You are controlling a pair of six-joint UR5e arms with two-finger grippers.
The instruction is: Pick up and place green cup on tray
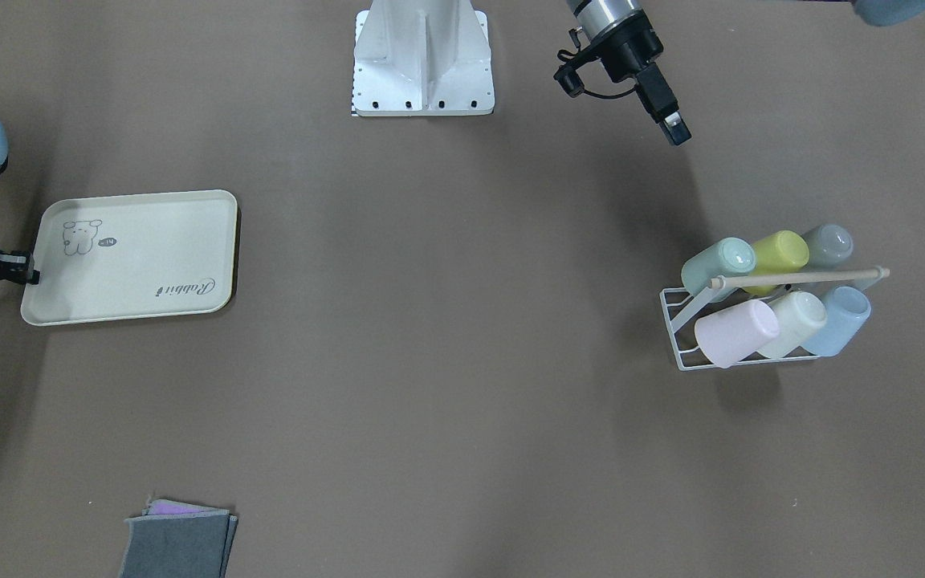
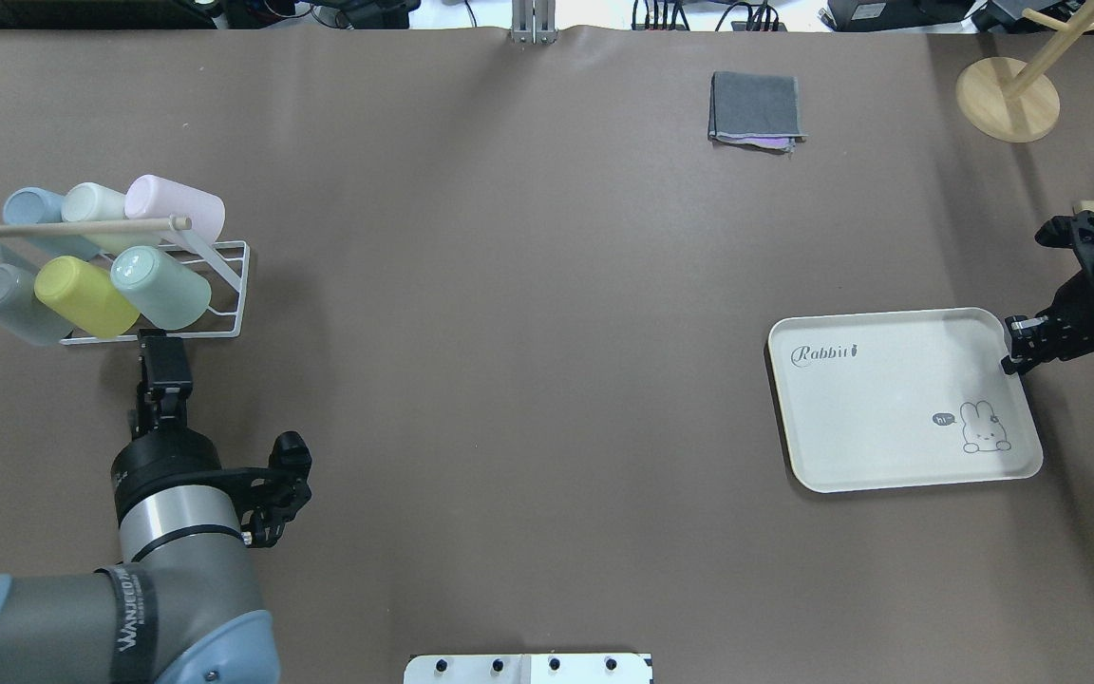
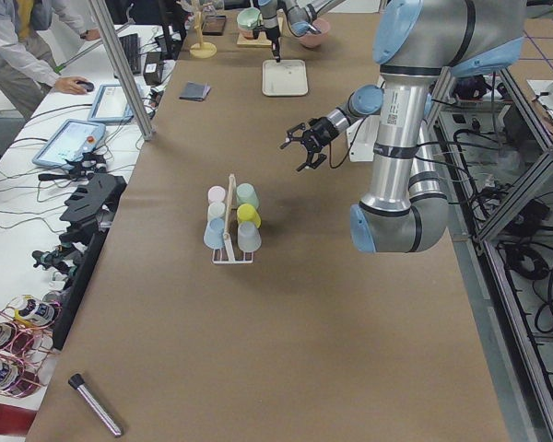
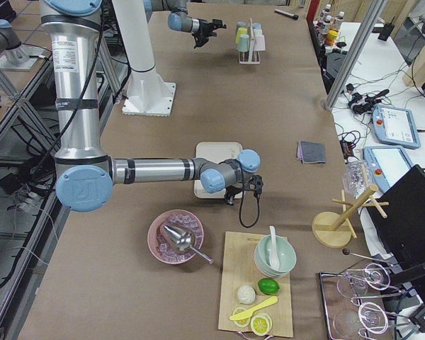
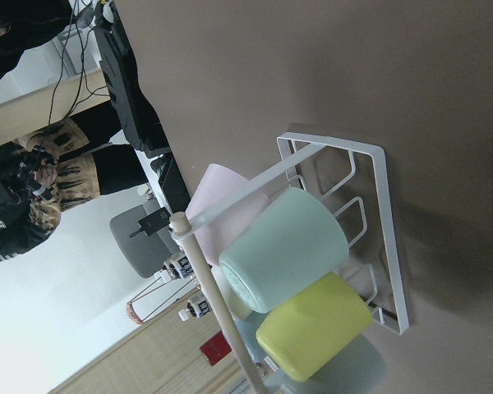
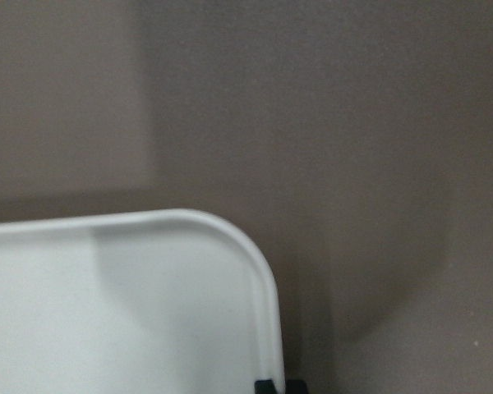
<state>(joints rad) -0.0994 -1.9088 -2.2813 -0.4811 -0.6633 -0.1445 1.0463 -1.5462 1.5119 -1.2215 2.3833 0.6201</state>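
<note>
The tray (image 1: 132, 258) is far from the rack, so the robot's left gripper should stay near the rack while its right gripper first brings the tray to the middle (image 1: 416, 270).
The green cup (image 2: 160, 285) lies on its side in a white wire rack (image 2: 234, 285), at the end of the near row beside a yellow-green cup (image 2: 86, 296). It also shows in the front view (image 1: 719, 266) and in the left wrist view (image 5: 283, 250). My left gripper (image 2: 163, 342) hovers just short of the rack, pointing at the green cup; its fingers do not show in its wrist view and it looks open and empty. The tray (image 2: 898, 399) lies empty at the right. My right gripper (image 2: 1017, 350) is shut on the tray's rim (image 6: 267, 312).
The rack also holds grey (image 2: 6, 302), blue (image 2: 34, 211), cream (image 2: 96, 204) and pink (image 2: 177, 207) cups under a wooden rod (image 2: 72, 228). A folded grey cloth (image 2: 756, 109) lies at the far side. A wooden stand (image 2: 1008, 100) is at the far right.
</note>
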